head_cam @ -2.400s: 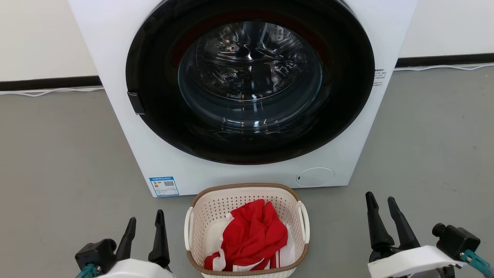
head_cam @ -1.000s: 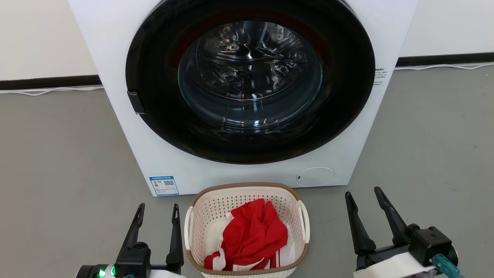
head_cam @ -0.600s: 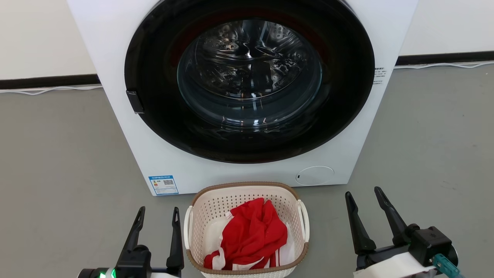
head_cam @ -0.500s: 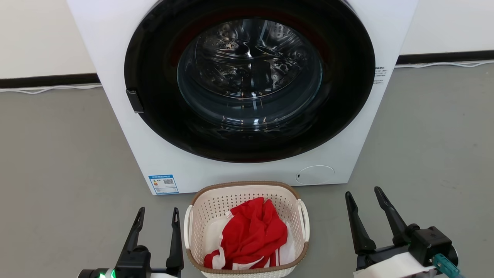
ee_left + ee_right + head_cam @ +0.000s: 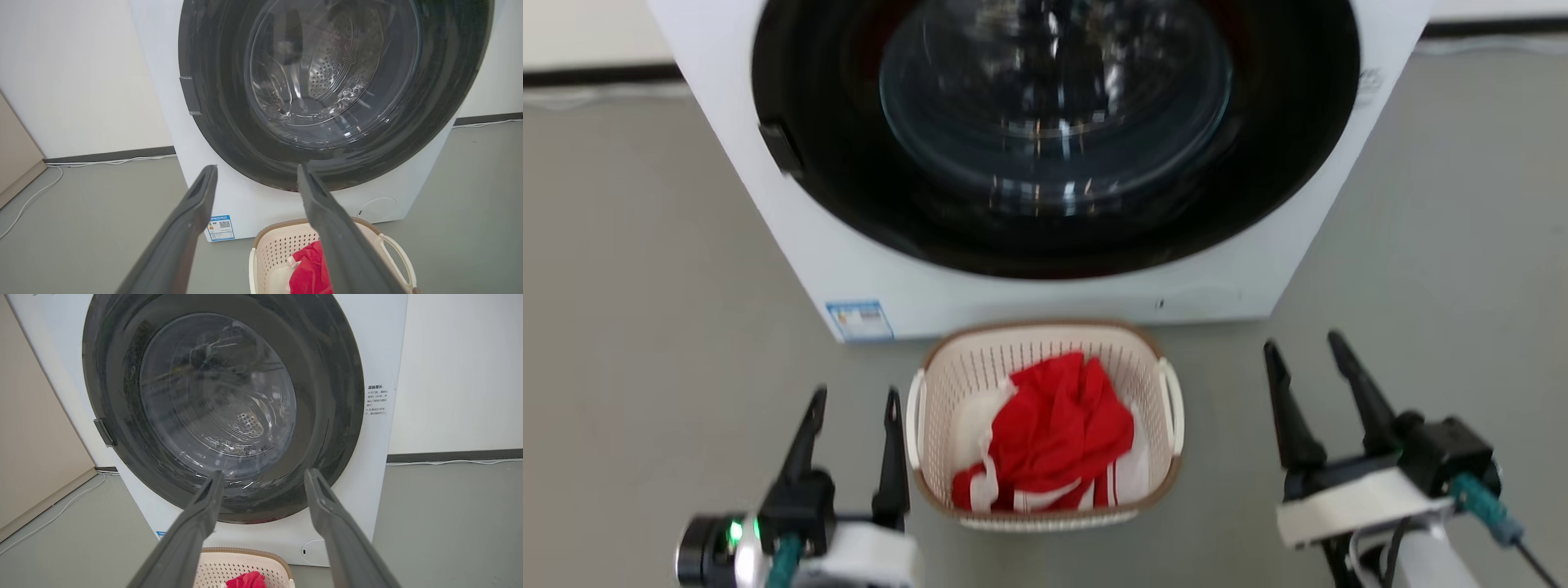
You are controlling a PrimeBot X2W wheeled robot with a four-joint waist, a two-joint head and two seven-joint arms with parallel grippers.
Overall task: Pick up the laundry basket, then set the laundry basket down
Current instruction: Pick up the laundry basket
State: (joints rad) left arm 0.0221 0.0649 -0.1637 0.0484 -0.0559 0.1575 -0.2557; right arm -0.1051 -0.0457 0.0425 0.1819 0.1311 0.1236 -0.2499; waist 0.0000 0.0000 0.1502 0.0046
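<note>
I expect the red and white garment (image 5: 1062,423) to come along in the same heap when I lift the laundry basket, because the garment lies well below the brown rim (image 5: 1042,327).
The laundry basket (image 5: 980,371), cream-white and perforated with a brown rim, stands on the grey floor just in front of the washing machine, a red and white garment (image 5: 1054,433) heaped inside. My left gripper (image 5: 854,400) is open just left of the basket's left loop handle (image 5: 915,416), apart from it. My right gripper (image 5: 1303,347) is open well to the right of the right handle (image 5: 1174,404), with nothing between its fingers. The basket (image 5: 271,253) lies low behind the right finger in the left wrist view, and its far rim (image 5: 245,553) peeks in at the bottom of the right wrist view.
A white front-loading washing machine (image 5: 849,261) with its dark round door (image 5: 1054,122) shut stands right behind the basket. Grey floor spreads to both sides. A white cable (image 5: 36,192) runs along the wall base, and a beige panel (image 5: 16,155) stands at the far left.
The head camera has tilted down and nearer, so the whole picture has shifted and blurred. Both grippers stay open beside the basket. The basket has not moved on the floor.
</note>
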